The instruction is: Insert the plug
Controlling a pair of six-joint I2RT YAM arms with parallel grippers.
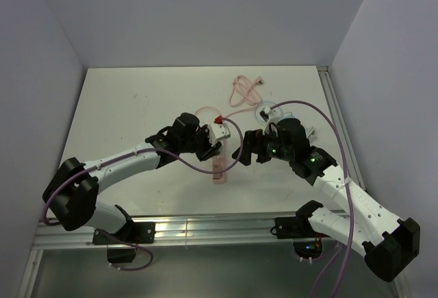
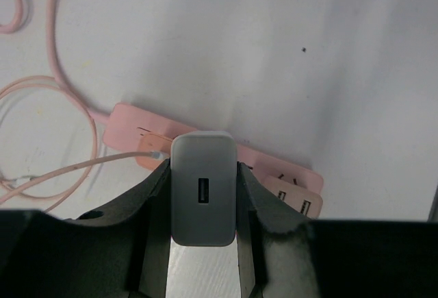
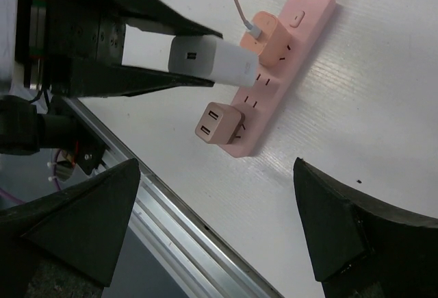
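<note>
The white USB charger plug (image 2: 204, 190) is held at a slant above the pink power strip, so the robot's left gripper should first turn the plug in line with the power strip (image 3: 261, 94) and then push it in.
My left gripper (image 2: 203, 175) is shut on a white USB charger plug (image 2: 203, 195), gripping its two sides. It holds the plug right over the middle of the pink power strip (image 2: 130, 121), between two pink adapters plugged into it. In the right wrist view the plug (image 3: 212, 61) has its front end at the strip's (image 3: 301, 44) middle sockets; whether its prongs are in them is hidden. In the top view the left gripper (image 1: 217, 133) is above the strip (image 1: 217, 169). My right gripper (image 3: 219, 222) is open and empty, just right of the strip (image 1: 248, 149).
One pink adapter (image 3: 219, 123) with two USB ports sits at the strip's near end; another (image 3: 265, 34) has a pink cable in it. A pink cable coil (image 1: 243, 91) and a white cable (image 1: 268, 112) lie farther back. A metal rail (image 1: 205, 228) runs along the table's near edge.
</note>
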